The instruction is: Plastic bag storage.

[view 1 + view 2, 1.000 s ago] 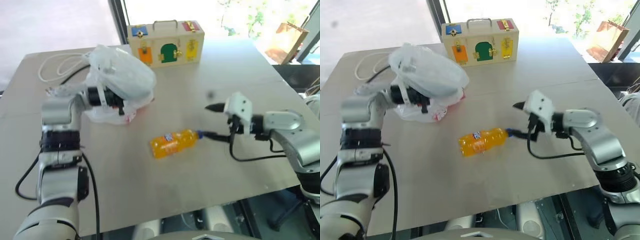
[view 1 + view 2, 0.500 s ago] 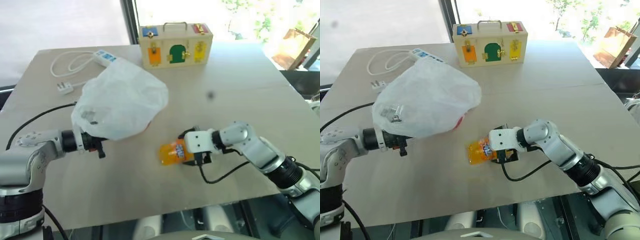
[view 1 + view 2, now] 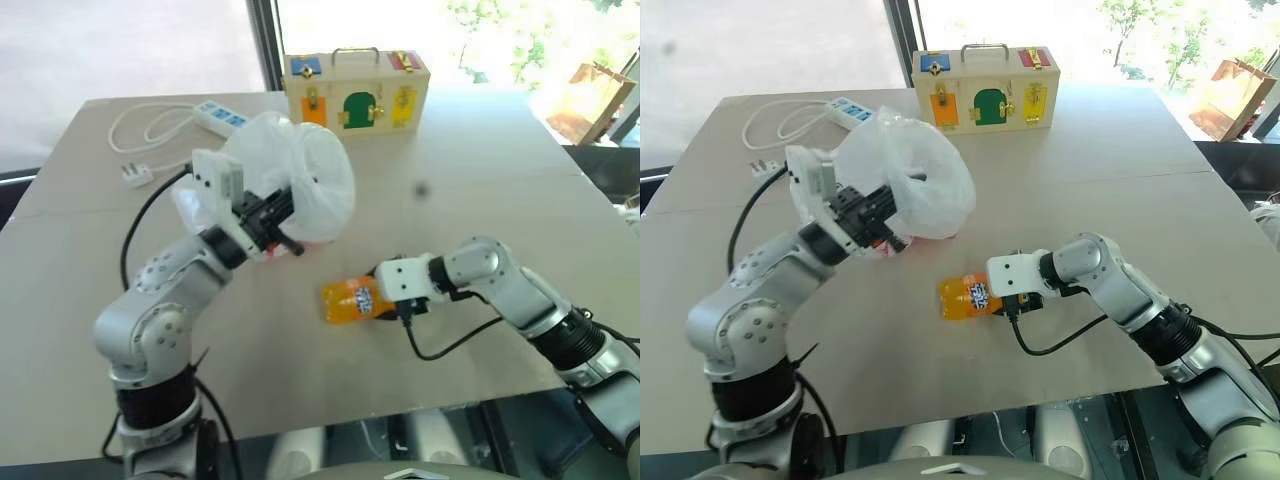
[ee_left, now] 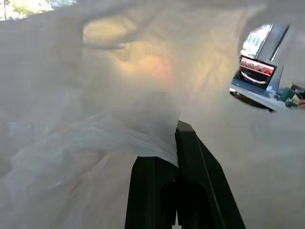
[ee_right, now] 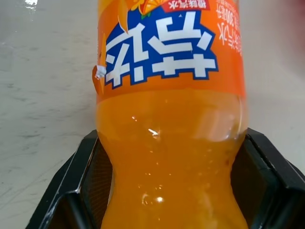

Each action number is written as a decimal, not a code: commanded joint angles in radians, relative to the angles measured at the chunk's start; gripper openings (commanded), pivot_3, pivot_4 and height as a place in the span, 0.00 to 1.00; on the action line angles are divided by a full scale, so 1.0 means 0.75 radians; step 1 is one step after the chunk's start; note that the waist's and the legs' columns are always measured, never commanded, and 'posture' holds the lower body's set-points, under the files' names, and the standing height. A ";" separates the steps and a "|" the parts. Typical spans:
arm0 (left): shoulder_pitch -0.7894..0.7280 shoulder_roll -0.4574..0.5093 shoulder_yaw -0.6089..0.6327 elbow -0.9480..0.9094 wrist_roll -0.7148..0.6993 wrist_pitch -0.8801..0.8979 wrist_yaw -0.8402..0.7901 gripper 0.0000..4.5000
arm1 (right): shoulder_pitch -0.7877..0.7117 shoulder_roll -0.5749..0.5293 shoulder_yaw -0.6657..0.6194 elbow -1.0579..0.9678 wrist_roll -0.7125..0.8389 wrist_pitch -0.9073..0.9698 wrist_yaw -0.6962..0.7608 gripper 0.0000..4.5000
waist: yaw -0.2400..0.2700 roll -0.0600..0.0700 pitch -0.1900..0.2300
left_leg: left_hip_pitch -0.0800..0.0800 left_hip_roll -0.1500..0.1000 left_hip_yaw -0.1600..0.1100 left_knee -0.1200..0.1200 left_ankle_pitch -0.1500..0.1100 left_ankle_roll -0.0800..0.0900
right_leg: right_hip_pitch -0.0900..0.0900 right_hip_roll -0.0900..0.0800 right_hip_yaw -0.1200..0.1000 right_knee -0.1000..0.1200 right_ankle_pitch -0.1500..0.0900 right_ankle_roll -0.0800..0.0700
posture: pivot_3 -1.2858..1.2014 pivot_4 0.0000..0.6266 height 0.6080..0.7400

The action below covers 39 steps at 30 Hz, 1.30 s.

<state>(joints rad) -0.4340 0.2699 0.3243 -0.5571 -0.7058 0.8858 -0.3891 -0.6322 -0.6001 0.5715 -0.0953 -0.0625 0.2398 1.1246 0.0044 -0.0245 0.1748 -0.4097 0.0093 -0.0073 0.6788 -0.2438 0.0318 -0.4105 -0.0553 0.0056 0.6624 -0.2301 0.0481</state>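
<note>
I have the plastic bag bunched (image 3: pixel 318 185) at my left gripper, so next I pull its fold (image 4: pixel 147 138) back and low before my right gripper brings the orange soda bottle in.
The plastic bag (image 3: pixel 305 185), thin, white and crinkly, hangs bunched above the table left of centre. My left gripper (image 3: pixel 285 215) is shut on a fold of it, and in the left wrist view the film drapes over the closed fingertips (image 4: pixel 183 138). An orange soda bottle (image 3: pixel 348 300) lies on its side at the table's middle. My right gripper (image 3: pixel 385 300) has come in from the right and is shut on it. In the right wrist view the bottle (image 5: pixel 171 119) sits between both fingers (image 5: pixel 71 186), and its cap end is hidden.
A wooden box with coloured latches and a handle (image 3: pixel 356 88) stands at the table's far edge. A white power strip (image 3: pixel 215 115) with its coiled cable and plug (image 3: pixel 135 175) lies at the far left. A brown paper bag (image 3: pixel 590 95) sits on the floor beyond the right side.
My left arm has swung the bag right and upward, toward the table's middle. My right gripper's fingers have narrowed onto the bottle, which it reached over the last second.
</note>
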 commanded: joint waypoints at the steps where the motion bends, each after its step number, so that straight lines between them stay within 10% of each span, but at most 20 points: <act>1: 0.004 0.026 0.108 -0.020 -0.091 -0.040 0.048 0.00 | 0.010 -0.031 -0.115 0.020 -0.020 0.039 -0.061 0.62 | -0.005 0.000 0.000 | 0.000 0.000 0.001 0.000 0.000 0.000 | 0.000 0.000 0.001 0.000 0.000 0.000 | 0.52 0.24 0.99; 27: 0.540 0.336 0.296 -0.249 -0.750 -0.137 0.196 0.00 | 0.059 -0.243 -0.838 -0.555 0.594 0.742 -0.126 0.62 | 0.004 0.004 0.003 | -0.006 0.000 -0.001 -0.003 -0.001 0.001 | -0.005 -0.004 -0.002 -0.005 -0.003 -0.005 | 0.52 0.24 0.99; 39: 0.373 0.459 0.206 -0.139 -0.830 -0.205 0.284 0.00 | -0.175 -0.196 -0.990 -0.434 0.793 0.829 -0.317 0.62 | 0.003 0.004 0.004 | -0.006 0.000 0.003 -0.006 0.000 0.001 | -0.006 0.000 0.002 -0.007 -0.003 -0.004 | 0.52 0.24 0.99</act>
<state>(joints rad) -0.1446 0.6014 0.4793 -0.6484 -1.3098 0.7534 -0.1826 -0.7140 -0.7502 -0.1093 -0.3730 0.4793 0.8570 0.9078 0.0068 -0.0212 0.1777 -0.4141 0.0096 -0.0045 0.6733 -0.2442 0.0324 -0.4154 -0.0552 0.0075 0.6574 -0.2308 0.0471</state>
